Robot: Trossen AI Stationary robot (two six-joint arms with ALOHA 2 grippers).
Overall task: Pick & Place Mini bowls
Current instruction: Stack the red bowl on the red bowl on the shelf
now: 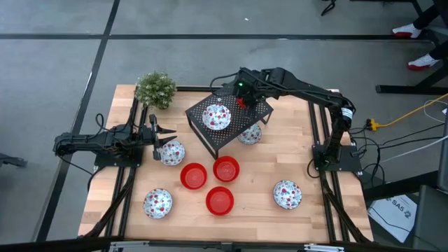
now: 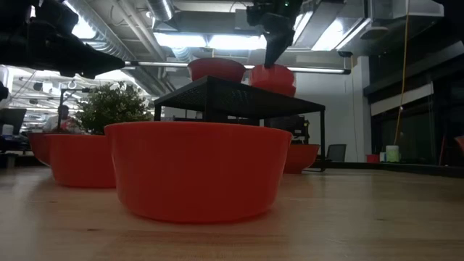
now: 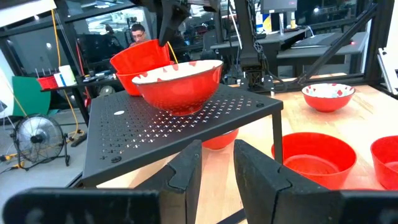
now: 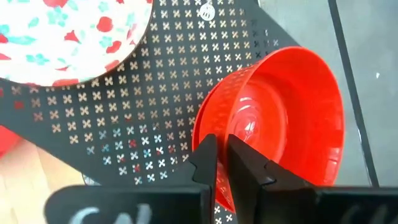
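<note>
I see the upper red bowl slanting [image 4: 295,118] inside the lower red bowl. Next, my right gripper opens and lets go of the upper red bowl's rim [image 4: 234,107] so the bowl settles level.
A black perforated rack [image 1: 227,126] stands mid-table. On it sit a speckled mini bowl [image 1: 216,116] and, at its far edge, two stacked red bowls [image 4: 280,124]. My right gripper [image 1: 241,98] is above that stack, shut on the upper red bowl [image 3: 140,55]. Another speckled bowl [image 1: 250,133] sits on the table beside the rack. Three red bowls [image 1: 194,176], [image 1: 225,169], [image 1: 220,200] and speckled bowls [image 1: 171,152], [image 1: 158,203], [image 1: 287,194] rest on the table. My left gripper [image 1: 157,133] hovers open at the table's left, by the speckled bowl there. My right gripper pinches the upper red bowl's rim [image 4: 219,127], one finger inside the bowl and one outside, coming from above and pointing down. The bowl sits tilted, its underside in the lower red bowl [image 3: 132,81] on the rack.
A small green bushy plant [image 1: 155,89] stands at the far left corner. The wooden table top [image 1: 329,217] shows bare along the near edge and at the right. A person [image 3: 138,32] sits in the room beyond the table.
</note>
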